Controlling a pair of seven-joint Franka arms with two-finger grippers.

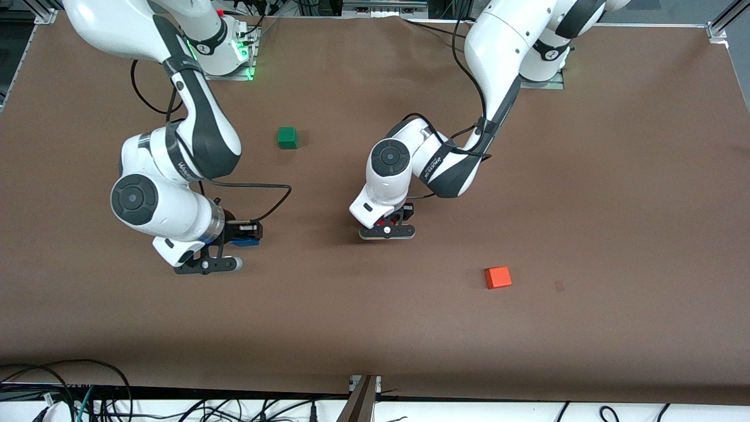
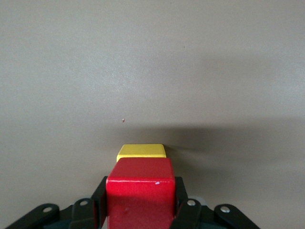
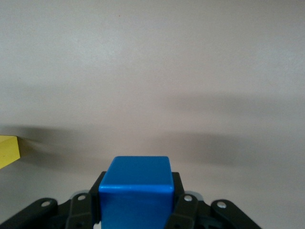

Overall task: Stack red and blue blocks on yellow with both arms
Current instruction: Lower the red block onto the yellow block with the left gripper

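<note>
My left gripper occupies the space over the yellow cube (image 2: pixel 141 150). It should release the red block (image 2: pixel 140 191) and move away before my right gripper brings the blue block.
My left gripper (image 1: pixel 388 222) is shut on the deep red block (image 2: pixel 140 191), which shows as a red sliver under the hand in the front view (image 1: pixel 381 221). The yellow cube (image 2: pixel 141 151) lies on the table just past and below the red block; whether they touch I cannot tell. The left arm's hand hides it in the front view. My right gripper (image 1: pixel 245 235) is shut on the royal blue block (image 3: pixel 136 191), held well above the table toward the right arm's end (image 1: pixel 244 241). The yellow cube's edge also shows in the right wrist view (image 3: pixel 8 151).
A green cube (image 1: pixel 287 137) sits farther from the front camera, between the two arms. An orange-red cube (image 1: pixel 498 277) lies nearer the front camera, toward the left arm's end. The brown table (image 1: pixel 615 205) has cables along its front edge.
</note>
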